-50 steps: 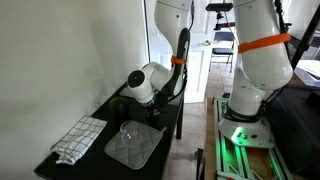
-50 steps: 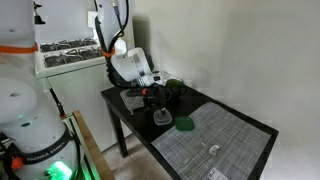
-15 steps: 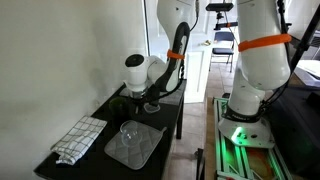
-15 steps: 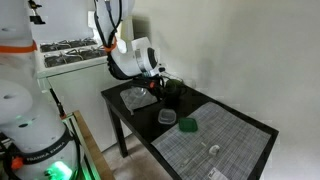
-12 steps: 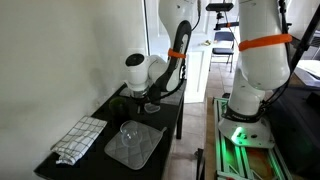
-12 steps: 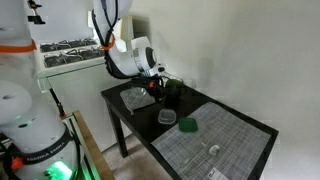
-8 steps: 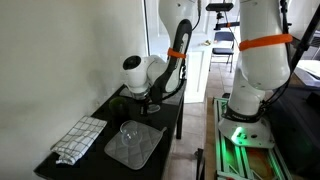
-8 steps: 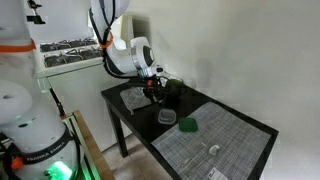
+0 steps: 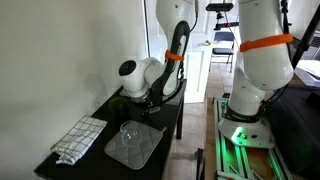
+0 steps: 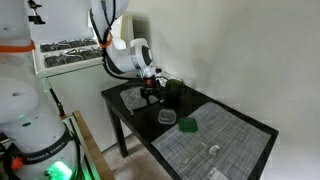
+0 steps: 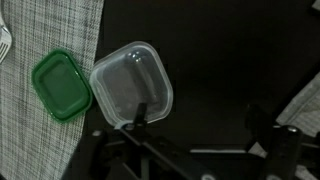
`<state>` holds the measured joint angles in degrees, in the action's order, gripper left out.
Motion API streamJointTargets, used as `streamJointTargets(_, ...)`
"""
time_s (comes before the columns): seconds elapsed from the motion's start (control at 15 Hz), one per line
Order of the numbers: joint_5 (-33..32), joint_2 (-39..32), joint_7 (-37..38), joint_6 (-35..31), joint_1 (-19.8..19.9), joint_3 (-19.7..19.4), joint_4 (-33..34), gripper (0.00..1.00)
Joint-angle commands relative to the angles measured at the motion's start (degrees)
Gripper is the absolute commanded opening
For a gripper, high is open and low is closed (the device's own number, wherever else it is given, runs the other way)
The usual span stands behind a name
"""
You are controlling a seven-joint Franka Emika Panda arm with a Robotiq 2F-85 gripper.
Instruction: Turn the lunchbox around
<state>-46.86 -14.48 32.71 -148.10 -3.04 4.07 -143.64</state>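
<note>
The robot's gripper has one finger next to the lunchbox's near edge (image 11: 156, 108) and the other over empty table, so it should move toward the green lid to get its fingers on both sides of the lunchbox (image 11: 130, 82).
The lunchbox is a clear square plastic container (image 11: 130, 82) that stands on the dark table next to its green lid (image 11: 62, 84). Both show in an exterior view, container (image 10: 167, 117) and lid (image 10: 187, 125), at the edge of a grey placemat (image 10: 220, 140). In an exterior view it shows as a clear tub (image 9: 128, 128). My gripper (image 11: 200, 118) is open and empty. It hangs above the table, apart from the container, with one fingertip just beside the container's near edge in the wrist view. It shows in both exterior views (image 10: 152, 92) (image 9: 147, 101).
A fork (image 11: 5, 40) lies on the placemat. A black round object (image 10: 173, 88) stands near the wall behind the gripper. A grey quilted potholder (image 10: 133, 97) lies at the table's end. A checkered towel (image 9: 78, 138) lies at the same end, beside the potholder. The wall is close.
The gripper has risen from the lunchbox and drifted back toward the wall end of the table. The lunchbox and lid have shifted slightly to the right in the second exterior view.
</note>
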Motion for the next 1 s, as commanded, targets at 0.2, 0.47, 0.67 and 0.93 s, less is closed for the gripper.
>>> streamJointTargets(0.2, 0.72, -4.08, -0.54, -1.18, -2.89, -3.51, 2.45, 1.0)
streamJointTargets(0.47, 0.88, -4.75, -0.35, -3.07, -3.49, -4.19, 3.18, 1.0)
streamJointTargets(0.67, 1.37, -5.3, -0.72, -4.41, -3.81, -4.47, 3.73, 1.0)
streamJointTargets(0.93, 3.08, -6.68, -2.0, -3.69, -3.99, -4.28, 4.11, 0.91)
